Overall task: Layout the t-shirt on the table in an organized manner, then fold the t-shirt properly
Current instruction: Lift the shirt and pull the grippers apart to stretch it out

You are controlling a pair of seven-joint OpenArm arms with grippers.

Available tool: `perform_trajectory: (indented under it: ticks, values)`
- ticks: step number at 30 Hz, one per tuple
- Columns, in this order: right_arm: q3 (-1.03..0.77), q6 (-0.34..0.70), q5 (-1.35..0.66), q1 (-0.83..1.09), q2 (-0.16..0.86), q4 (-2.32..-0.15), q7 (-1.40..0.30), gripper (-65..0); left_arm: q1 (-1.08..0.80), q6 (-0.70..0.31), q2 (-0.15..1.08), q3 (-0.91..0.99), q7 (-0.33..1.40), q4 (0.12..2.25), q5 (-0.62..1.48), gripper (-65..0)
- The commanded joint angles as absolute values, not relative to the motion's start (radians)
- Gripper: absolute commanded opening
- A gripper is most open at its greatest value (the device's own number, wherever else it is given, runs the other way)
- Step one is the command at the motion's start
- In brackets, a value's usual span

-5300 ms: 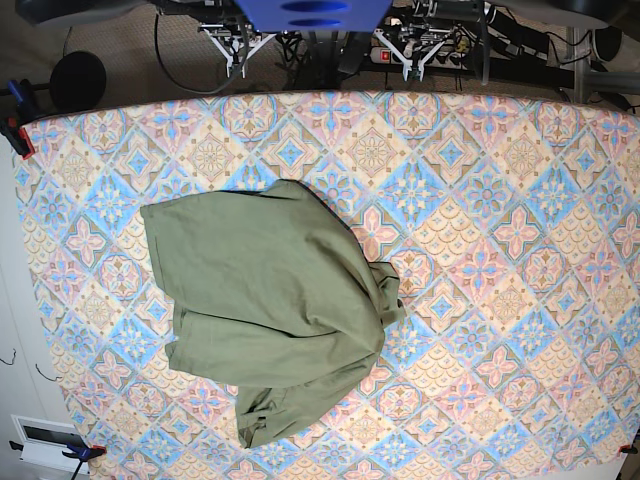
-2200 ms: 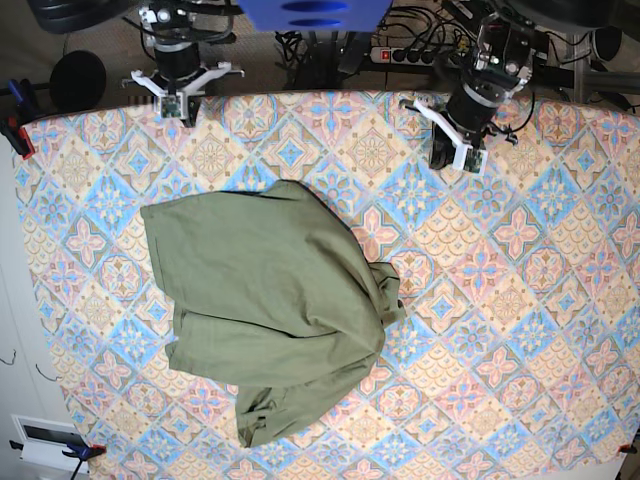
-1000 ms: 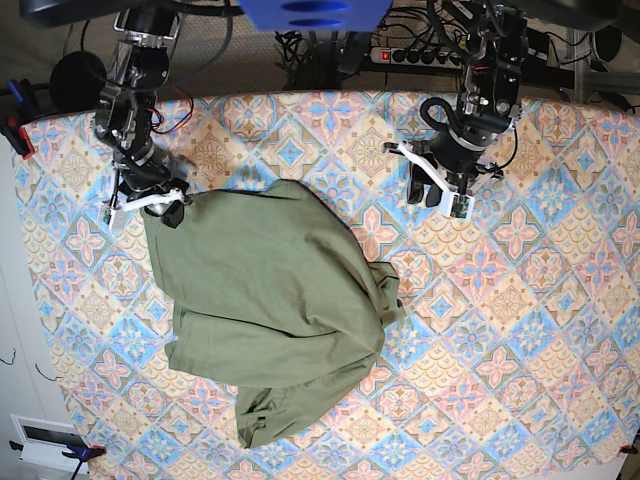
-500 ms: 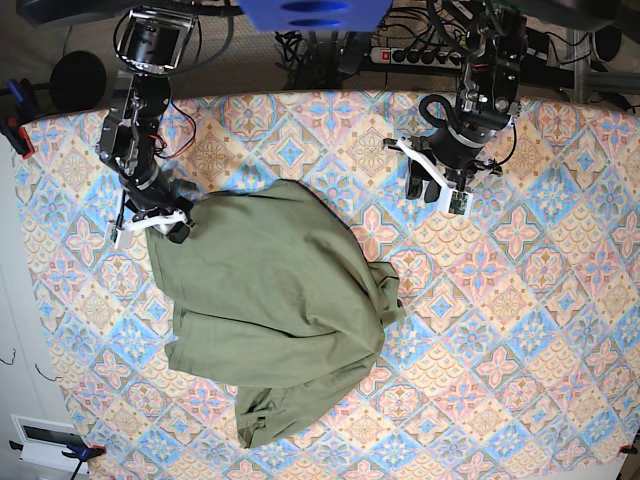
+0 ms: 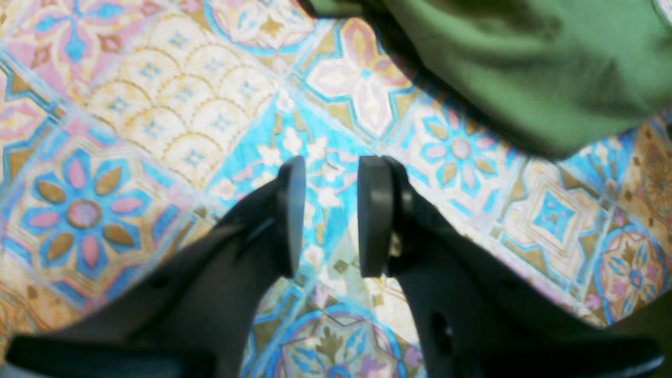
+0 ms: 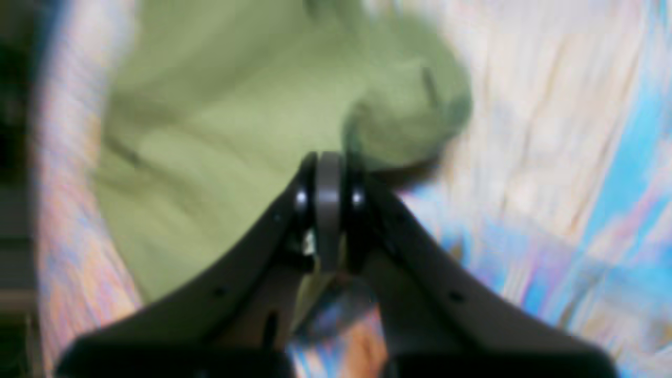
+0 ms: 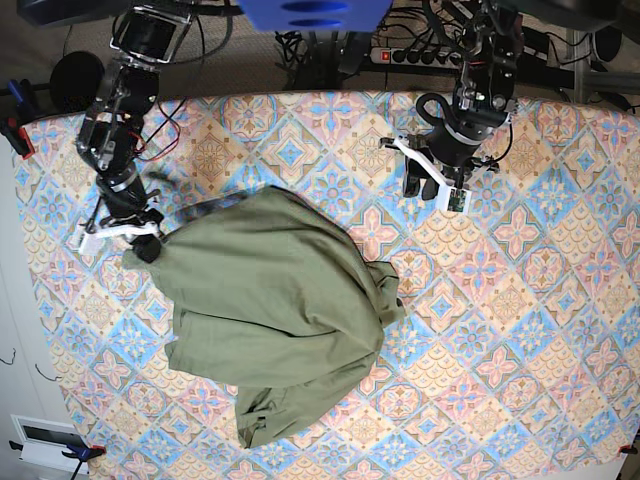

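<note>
The t-shirt's lower end (image 7: 264,414) is bunched up in narrow creases below overlapping folds, so when I pull, the olive-green t-shirt (image 7: 275,275) will drag that end along still crumpled.
The olive-green t-shirt (image 7: 270,310) lies crumpled on the left half of the table (image 7: 520,300). One corner of it is drawn out to the left. My right gripper (image 7: 143,248) is shut on that corner. In the blurred right wrist view the jaws (image 6: 328,210) are closed with green t-shirt fabric (image 6: 210,131) bunched at the tips. My left gripper (image 7: 425,188) hovers over bare cloth to the right of the shirt's far edge. In the left wrist view it (image 5: 328,215) is open and empty, with the t-shirt's edge (image 5: 525,68) beyond it.
A power strip with cables (image 7: 400,52) runs behind the table's far edge. A red clamp (image 7: 15,135) grips the left edge and a blue clamp (image 7: 80,452) the front left corner. The patterned cloth (image 5: 157,121) is bare right of the shirt.
My right gripper has pulled the shirt's far left corner leftward and toward the front, stretching that side out. My left gripper has risen and moved out over the table.
</note>
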State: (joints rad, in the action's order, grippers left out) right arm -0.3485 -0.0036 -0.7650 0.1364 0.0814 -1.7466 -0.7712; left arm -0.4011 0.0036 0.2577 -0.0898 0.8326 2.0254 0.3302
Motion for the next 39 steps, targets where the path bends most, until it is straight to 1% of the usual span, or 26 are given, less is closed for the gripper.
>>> perform_trajectory:
  ticks: [1,2,5,7,8,10,11,18,21,26,33,35,39]
  values:
    - [-0.371,-0.001,-0.773,0.145,0.091,-1.781,-0.76,-64.3,-0.397,0.004,0.26,-0.088,0.814,2.043,0.334,-48.1]
    - [-0.386,-0.001,-0.773,0.147,0.096,-1.801,-0.76,-64.3,-0.398,0.004,0.26,-0.088,0.814,2.043,0.334,-48.1]
    - [-0.421,0.002,-0.774,0.153,0.151,-1.831,-0.76,-64.3,-0.398,0.004,0.26,-0.088,0.814,2.043,0.334,-48.1]
    - [-0.44,0.047,-0.774,0.16,0.179,-1.836,-0.756,-64.3,-0.398,0.004,0.26,-0.088,0.814,2.043,0.334,-48.1]
    - [-0.461,0.085,-0.774,0.157,0.193,-1.837,-0.754,-64.3,-0.398,0.004,0.26,-0.088,0.814,2.043,0.334,-48.1]
    - [-0.538,0.151,-0.774,0.154,0.214,-1.837,-0.753,-64.3,-0.398,0.004,0.26,-0.088,0.814,2.043,0.332,-48.1]
    - [-0.576,0.166,-0.776,0.154,0.222,-1.837,-0.753,-64.3,-0.398,0.004,0.26,-0.088,0.814,2.043,0.332,-48.1]
    - [-0.708,0.171,-0.776,0.153,0.308,-1.836,-0.74,-64.3,-0.39,0.004,0.26,-0.087,0.809,2.043,0.325,-48.0]
    - [-0.714,0.173,-0.794,0.153,0.312,-1.836,-0.737,-64.3,-0.329,0.004,0.239,-0.094,0.812,2.038,0.321,-47.5]
    - [-0.71,0.173,-0.846,0.156,0.308,-1.834,-0.737,-64.3,-0.174,0.004,0.17,-0.099,0.816,1.906,0.329,-47.4]
    - [-0.676,0.173,-0.846,0.159,0.306,-1.836,-0.739,-64.4,0.008,0.004,0.073,-0.214,0.816,1.63,0.331,-47.3]
    - [-0.674,0.173,-0.846,0.159,0.306,-1.836,-0.739,-64.4,0.044,0.004,0.036,-0.214,0.816,1.573,0.331,-45.2]
    - [-0.674,0.173,-0.846,0.159,0.306,-1.836,-0.739,-64.4,0.077,0.004,-0.016,-0.211,0.816,1.512,0.331,-34.2]
